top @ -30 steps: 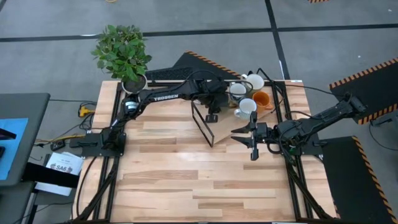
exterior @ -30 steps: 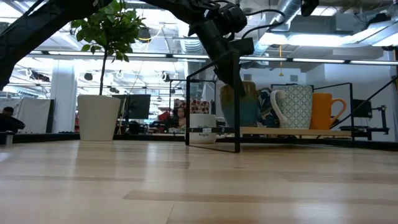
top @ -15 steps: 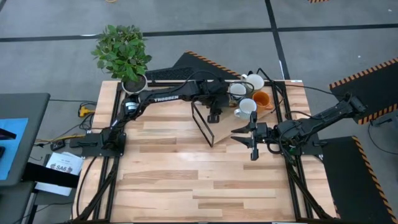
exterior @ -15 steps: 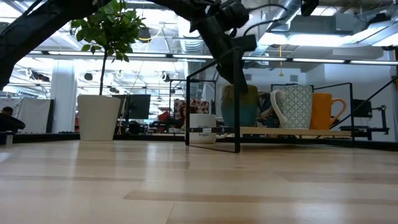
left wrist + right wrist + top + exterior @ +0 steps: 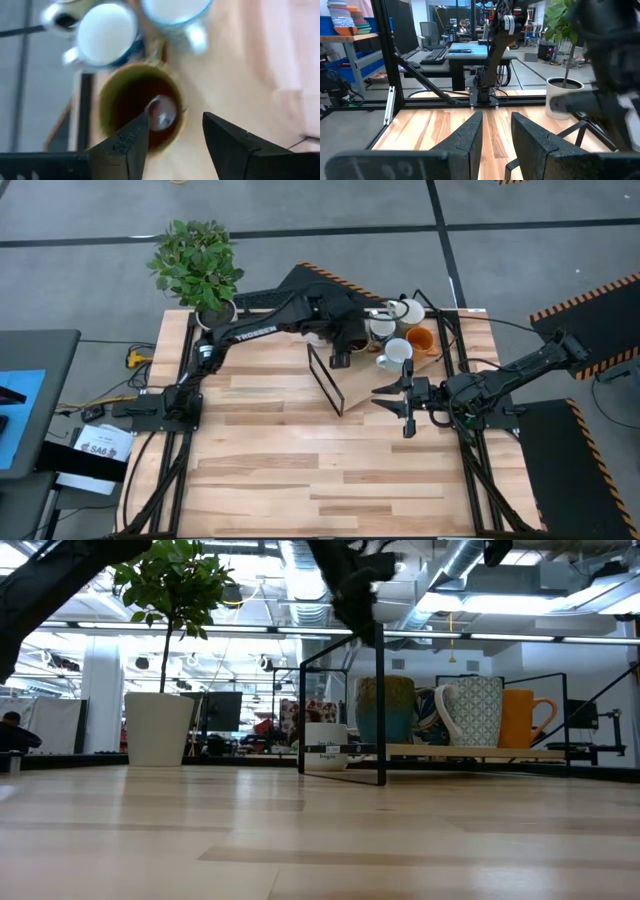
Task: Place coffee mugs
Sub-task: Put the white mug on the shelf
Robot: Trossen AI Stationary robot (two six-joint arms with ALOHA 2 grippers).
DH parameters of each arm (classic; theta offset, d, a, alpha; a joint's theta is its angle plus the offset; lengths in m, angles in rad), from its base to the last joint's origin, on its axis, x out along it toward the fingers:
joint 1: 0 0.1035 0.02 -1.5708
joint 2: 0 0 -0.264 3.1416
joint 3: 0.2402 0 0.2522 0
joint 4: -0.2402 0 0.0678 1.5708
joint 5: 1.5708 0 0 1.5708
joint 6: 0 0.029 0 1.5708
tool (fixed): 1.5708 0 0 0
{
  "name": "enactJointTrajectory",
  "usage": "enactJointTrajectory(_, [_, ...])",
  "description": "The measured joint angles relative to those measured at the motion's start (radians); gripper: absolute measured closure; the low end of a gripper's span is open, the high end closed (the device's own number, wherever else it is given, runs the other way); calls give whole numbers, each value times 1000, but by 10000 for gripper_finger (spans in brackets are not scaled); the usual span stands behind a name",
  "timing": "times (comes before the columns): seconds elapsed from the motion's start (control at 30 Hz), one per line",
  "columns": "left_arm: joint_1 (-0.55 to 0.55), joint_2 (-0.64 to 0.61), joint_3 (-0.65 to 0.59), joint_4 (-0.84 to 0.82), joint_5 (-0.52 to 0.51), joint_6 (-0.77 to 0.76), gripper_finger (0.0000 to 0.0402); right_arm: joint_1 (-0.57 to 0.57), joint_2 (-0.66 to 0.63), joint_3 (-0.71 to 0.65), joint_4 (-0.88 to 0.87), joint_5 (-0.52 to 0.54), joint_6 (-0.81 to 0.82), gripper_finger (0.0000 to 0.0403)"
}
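Note:
Next, I withdraw my left gripper and reach for the white mug [image 5: 325, 740] below board level behind the wire frame, as the brown mug [image 5: 372, 712] already stands on the board.
A brown mug [image 5: 131, 95] stands upright on the wooden board [image 5: 480, 752] of a black wire rack, at the table's far right. My left gripper [image 5: 175, 120] hovers open straight above it, one finger on either side of the rim and clear of it. In the low view this gripper [image 5: 360, 608] is well above the mug [image 5: 385, 710]. On the same board stand a patterned mug [image 5: 470, 710], an orange mug [image 5: 520, 718] and white mugs [image 5: 397, 352]. My right gripper [image 5: 385, 397] waits open, near the rack's near side.
The rack's black wire frame [image 5: 326, 378] rises at the board's left end, just below my left arm. A potted plant [image 5: 197, 265] stands at the table's far left corner. Bare wooden tabletop [image 5: 300, 470] stretches across the near half.
My left gripper has opened and let go of the brown mug, then risen straight up from it. The mug stays upright on the board where it was set.

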Motion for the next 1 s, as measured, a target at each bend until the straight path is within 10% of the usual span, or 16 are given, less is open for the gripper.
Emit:
enactJointTrajectory(0.27, [34,-196,-36,-46,-107,-70,230,0,0,0,-25,0,1,275])
enactJointTrajectory(0.57, [101,-258,-86,-44,101,-111,230,0,0,0,-26,0,10,275])
enactJointTrajectory(1.0, [205,-426,-754,563,150,-119,230,1,0,-3,-61,0,27,275])
